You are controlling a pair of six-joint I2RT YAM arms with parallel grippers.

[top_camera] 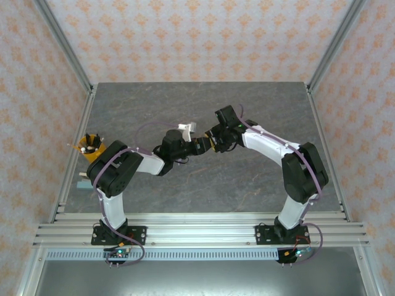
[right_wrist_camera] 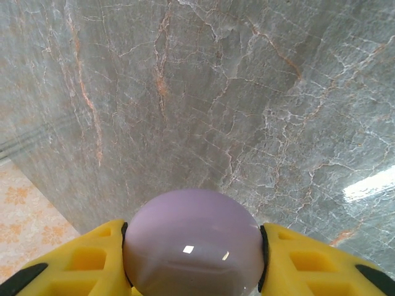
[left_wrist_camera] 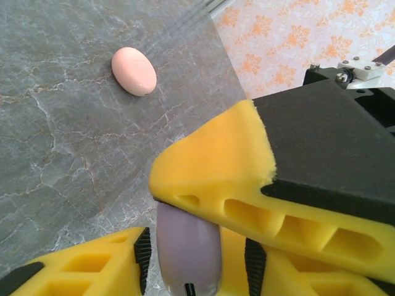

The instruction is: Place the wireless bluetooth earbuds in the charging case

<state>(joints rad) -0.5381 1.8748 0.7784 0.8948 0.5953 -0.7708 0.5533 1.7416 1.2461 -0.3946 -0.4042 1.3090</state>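
My right gripper spans the closed charging case, so my left gripper should take the case's near end, and my right gripper should back off and come to the lid.
My right gripper is shut on a closed, rounded lilac charging case, held above the grey stone table. In the left wrist view the same lilac case stands edge-on between the jaws of my left gripper. Those jaws sit on either side of it with small gaps, open. One yellow finger of the right gripper lies across the top of the case. In the top view my left gripper and right gripper meet tip to tip at mid-table. The earbuds are out of view.
A closed pale pink oval case lies on the table beyond the grippers. A yellow-orange holder stands at the table's left edge, with a small teal item nearer the front. Metal frame rails border the table.
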